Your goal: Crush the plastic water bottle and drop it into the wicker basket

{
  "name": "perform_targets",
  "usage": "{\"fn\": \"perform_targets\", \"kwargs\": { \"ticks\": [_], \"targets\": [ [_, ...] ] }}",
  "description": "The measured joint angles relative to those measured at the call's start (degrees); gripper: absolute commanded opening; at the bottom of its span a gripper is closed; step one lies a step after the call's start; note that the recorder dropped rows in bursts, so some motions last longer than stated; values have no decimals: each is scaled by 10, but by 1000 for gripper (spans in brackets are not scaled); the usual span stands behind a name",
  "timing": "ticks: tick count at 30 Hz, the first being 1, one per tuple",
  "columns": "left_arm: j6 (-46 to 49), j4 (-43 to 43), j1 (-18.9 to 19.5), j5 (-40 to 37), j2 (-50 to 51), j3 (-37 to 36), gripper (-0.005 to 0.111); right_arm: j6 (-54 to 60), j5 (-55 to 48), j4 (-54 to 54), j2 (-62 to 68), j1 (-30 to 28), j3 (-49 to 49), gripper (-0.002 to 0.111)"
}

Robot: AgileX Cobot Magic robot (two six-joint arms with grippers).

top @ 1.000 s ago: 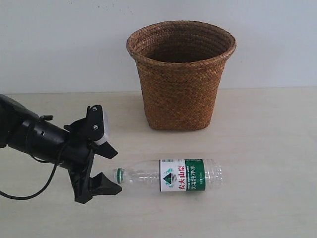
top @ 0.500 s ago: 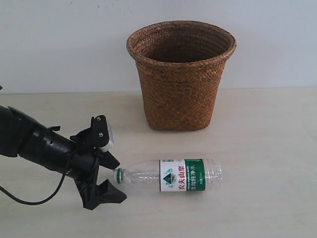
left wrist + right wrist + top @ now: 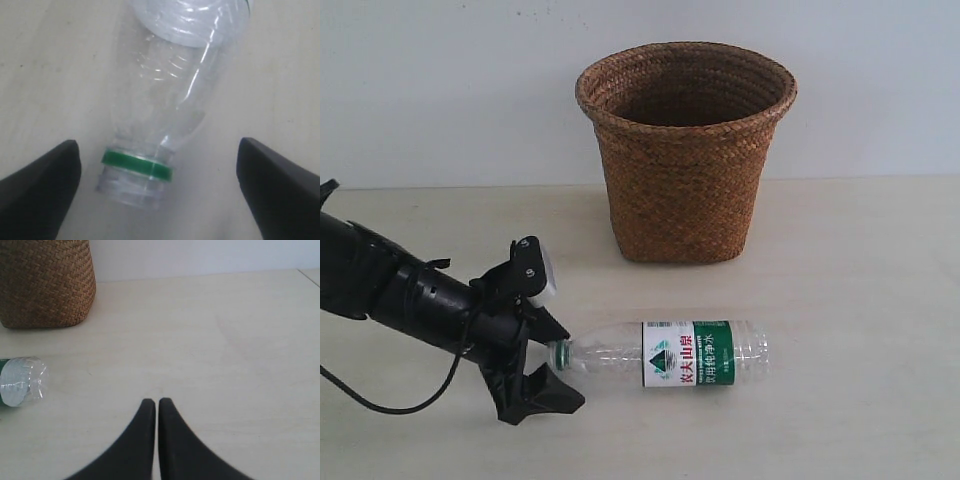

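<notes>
I expect the plastic water bottle to stay with its neck (image 3: 565, 354) up near the basket's rim when I drop it in, because the bottle is long next to the wicker basket's height (image 3: 683, 160).
The plastic water bottle (image 3: 670, 353) lies on its side on the pale table, its green-ringed neck pointing left and its white-and-green label near the middle. My left gripper (image 3: 570, 368) is open, low over the table, with one dark finger on each side of the neck and touching nothing. In the left wrist view the neck of the bottle (image 3: 170, 90) sits between the spread fingers of the gripper (image 3: 157, 145). The wicker basket (image 3: 685, 170) stands upright behind the bottle. My right gripper (image 3: 157, 401) is shut and empty, off to the right of the bottle's base (image 3: 20, 380).
A plain white wall runs behind the table. The basket (image 3: 45, 285) stands close to that wall. The left arm's black cable trails over the table at the left edge of the exterior view. Bare tabletop stretches to the right of the bottle.
My left gripper has moved right and slightly down, so its open fingers now straddle the bottle's neck. The bottle and basket have not moved.
</notes>
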State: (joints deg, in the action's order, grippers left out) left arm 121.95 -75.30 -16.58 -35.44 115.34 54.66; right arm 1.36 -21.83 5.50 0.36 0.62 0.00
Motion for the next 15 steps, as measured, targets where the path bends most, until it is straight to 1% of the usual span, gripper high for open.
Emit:
{"fn": "perform_targets", "kwargs": {
  "ticks": [11, 12, 15],
  "targets": [
    [0, -41, 0, -4, 11, 11, 76, 0, 0, 0, 0, 0, 0, 0],
    [0, -43, 0, -5, 11, 13, 74, 0, 0, 0, 0, 0, 0, 0],
    [0, -43, 0, -8, 11, 13, 56, 0, 0, 0, 0, 0, 0, 0]
  ]
}}
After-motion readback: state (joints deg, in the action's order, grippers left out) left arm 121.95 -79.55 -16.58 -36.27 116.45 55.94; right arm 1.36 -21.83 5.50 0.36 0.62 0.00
